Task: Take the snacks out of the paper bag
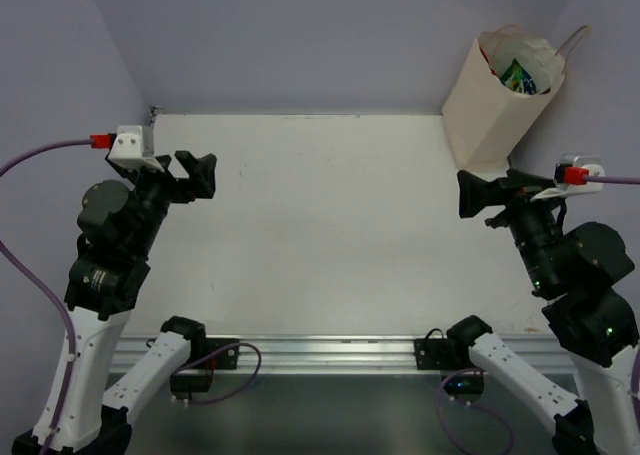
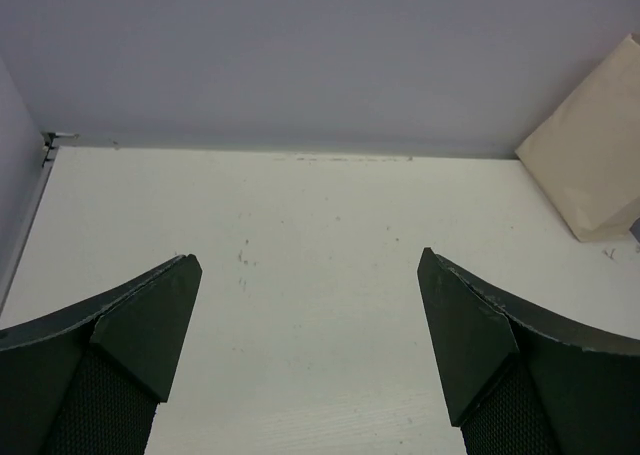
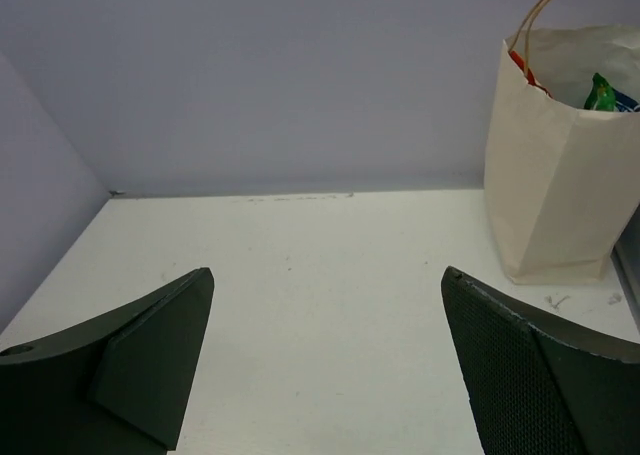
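My right gripper has a clear way to the paper bag's opening (image 1: 524, 63), so it should go on to the bag's rim (image 1: 486, 59) by the orange-red edge before it closes there.
The cream paper bag (image 1: 495, 105) stands upright at the table's far right corner, its mouth open. It also shows in the right wrist view (image 3: 555, 175) and partly in the left wrist view (image 2: 590, 165). Snack packets show inside its open top: a green one (image 1: 517, 75) (image 3: 599, 93), an orange-red edge (image 3: 522, 65) and a bit of blue (image 3: 626, 101). The other packets are hidden inside. My left gripper (image 1: 197, 173) (image 2: 310, 265) is open and empty at the left side. My right gripper (image 1: 474, 197) (image 3: 328, 272) is open and empty, just in front of the bag.
The white table (image 1: 330, 225) is walled by lilac panels at the back and both sides. A metal rail (image 1: 320, 353) runs along the near edge between the arm bases. Purple cables loop from both wrists.
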Robot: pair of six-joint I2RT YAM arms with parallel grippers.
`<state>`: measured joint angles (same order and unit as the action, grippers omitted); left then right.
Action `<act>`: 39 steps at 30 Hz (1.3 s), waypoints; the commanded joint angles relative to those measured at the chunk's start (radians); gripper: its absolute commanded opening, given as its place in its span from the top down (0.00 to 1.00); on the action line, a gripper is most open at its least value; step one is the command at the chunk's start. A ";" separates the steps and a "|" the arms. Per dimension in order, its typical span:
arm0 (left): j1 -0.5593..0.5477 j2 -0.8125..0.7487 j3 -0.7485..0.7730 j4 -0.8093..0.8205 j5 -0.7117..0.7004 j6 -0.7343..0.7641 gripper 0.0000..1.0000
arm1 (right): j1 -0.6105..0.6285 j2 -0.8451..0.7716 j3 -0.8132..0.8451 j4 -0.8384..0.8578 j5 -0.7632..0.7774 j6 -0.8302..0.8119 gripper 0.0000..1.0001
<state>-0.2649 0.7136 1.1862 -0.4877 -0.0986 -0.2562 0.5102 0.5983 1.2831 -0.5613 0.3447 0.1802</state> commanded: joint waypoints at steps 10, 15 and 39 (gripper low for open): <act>-0.005 0.133 0.001 0.024 0.036 -0.048 0.00 | 0.002 0.294 0.082 -0.083 0.008 0.107 0.01; -0.005 0.159 0.013 0.017 0.049 -0.057 0.00 | -0.218 0.507 0.245 -0.037 -0.234 0.162 0.01; -0.007 0.130 -0.057 0.003 0.131 -0.049 0.00 | -0.627 1.297 0.731 0.422 -0.165 -0.098 0.01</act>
<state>-0.2653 0.8406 1.1255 -0.4919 0.0334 -0.3283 -0.1219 1.8244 1.9385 -0.1993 0.1623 0.1047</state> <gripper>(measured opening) 0.997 0.989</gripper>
